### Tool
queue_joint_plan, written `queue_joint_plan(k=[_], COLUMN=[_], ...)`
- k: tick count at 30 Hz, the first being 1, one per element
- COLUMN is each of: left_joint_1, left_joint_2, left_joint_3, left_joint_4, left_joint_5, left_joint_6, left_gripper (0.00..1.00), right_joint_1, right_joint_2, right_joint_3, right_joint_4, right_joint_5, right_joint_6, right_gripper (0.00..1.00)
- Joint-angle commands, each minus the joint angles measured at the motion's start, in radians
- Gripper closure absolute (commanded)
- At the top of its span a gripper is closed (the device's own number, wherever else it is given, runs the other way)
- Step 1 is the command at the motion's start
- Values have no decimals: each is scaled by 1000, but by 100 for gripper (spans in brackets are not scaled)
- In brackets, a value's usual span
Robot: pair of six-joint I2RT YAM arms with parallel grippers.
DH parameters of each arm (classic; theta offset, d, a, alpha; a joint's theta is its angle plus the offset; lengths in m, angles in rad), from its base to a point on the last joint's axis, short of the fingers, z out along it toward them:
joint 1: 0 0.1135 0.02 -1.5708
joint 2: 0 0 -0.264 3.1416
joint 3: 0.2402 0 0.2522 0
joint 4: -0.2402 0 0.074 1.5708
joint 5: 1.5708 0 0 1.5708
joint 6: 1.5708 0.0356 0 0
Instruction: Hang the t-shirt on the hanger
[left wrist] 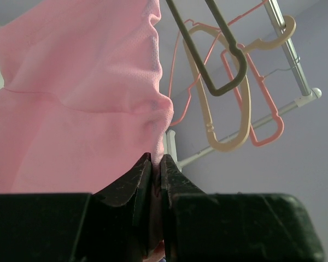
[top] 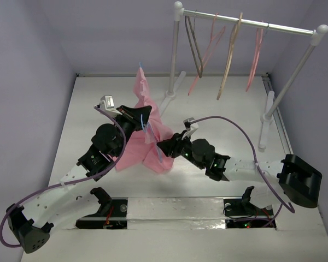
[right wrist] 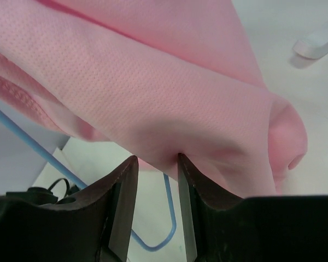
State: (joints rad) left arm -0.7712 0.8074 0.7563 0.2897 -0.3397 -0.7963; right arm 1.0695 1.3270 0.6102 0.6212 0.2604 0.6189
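The t-shirt's edge (right wrist: 157, 164) is too shallow in my right gripper and short of the hanger's end, so I should move farther onto the t-shirt (right wrist: 167, 143) and draw it over.
The light-pink t-shirt (top: 138, 148) hangs bunched above the table's middle, draped over the light-blue wire hanger (top: 140, 67), one shoulder end of which pokes out above the fabric. My left gripper (top: 140, 117) is shut on a fold of the shirt (left wrist: 82, 93) near its upper part; the left wrist view shows pink cloth pinched in my gripper (left wrist: 156, 161). My right gripper (top: 164, 147) is at the shirt's lower right edge. It (right wrist: 157, 159) stands open, the shirt (right wrist: 153, 93) resting on its tips, and the hanger's blue wire (right wrist: 171, 202) shows through the gap.
A white clothes rack (top: 246, 22) stands at the back right with a dark grey hanger (top: 195, 49), salmon hangers (top: 208, 52) and a tan plastic hanger (top: 229, 54). Its white feet (top: 265, 125) rest on the table.
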Motion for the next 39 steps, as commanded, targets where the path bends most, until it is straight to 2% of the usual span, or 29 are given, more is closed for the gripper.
queue_joint_plan(k=[1, 5, 10, 13, 14, 15, 20, 22, 23, 27, 32, 39], left_joint_1=[4, 4, 4, 4, 4, 4, 4, 4, 4, 4, 4, 4], left_joint_2=[-22, -27, -16, -1, 12, 12, 33, 32, 30, 24, 7, -4], left_joint_3=[23, 29, 43, 66, 84, 95, 107, 103, 101, 101, 91, 69], left_joint_4=[62, 52, 43, 20, -4, -4, -27, -15, -14, -31, -38, -24], left_joint_5=[16, 16, 5, 11, 5, 5, -16, -18, -15, -9, 5, 18], left_joint_6=[-12, -3, 14, 26, 32, 34, 37, 31, 31, 31, 25, 6], left_gripper=[100, 100, 100, 100, 100, 100, 100, 100, 100, 100, 100, 100], right_joint_1=[10, 10, 20, 20, 30, 30, 101, 128, 129, 141, 141, 141], right_joint_2=[9, -20, -120, -176, -198, -198, -165, -117, -74, -8, 31, 55], right_joint_3=[42, 20, 5, 31, 61, 72, 158, 221, 232, 250, 267, 272], right_joint_4=[103, 60, -52, -179, -289, -290, -319, -330, -316, -282, -282, -268], right_joint_5=[85, 172, 236, 278, 283, 283, 140, 154, 151, 177, 238, 264], right_joint_6=[47, 76, 47, 19, -2, -2, -24, -28, -28, -19, -33, -44], right_gripper=[59, 58, 51, 45, 45, 45, 86, 99, 100, 99, 77, 67])
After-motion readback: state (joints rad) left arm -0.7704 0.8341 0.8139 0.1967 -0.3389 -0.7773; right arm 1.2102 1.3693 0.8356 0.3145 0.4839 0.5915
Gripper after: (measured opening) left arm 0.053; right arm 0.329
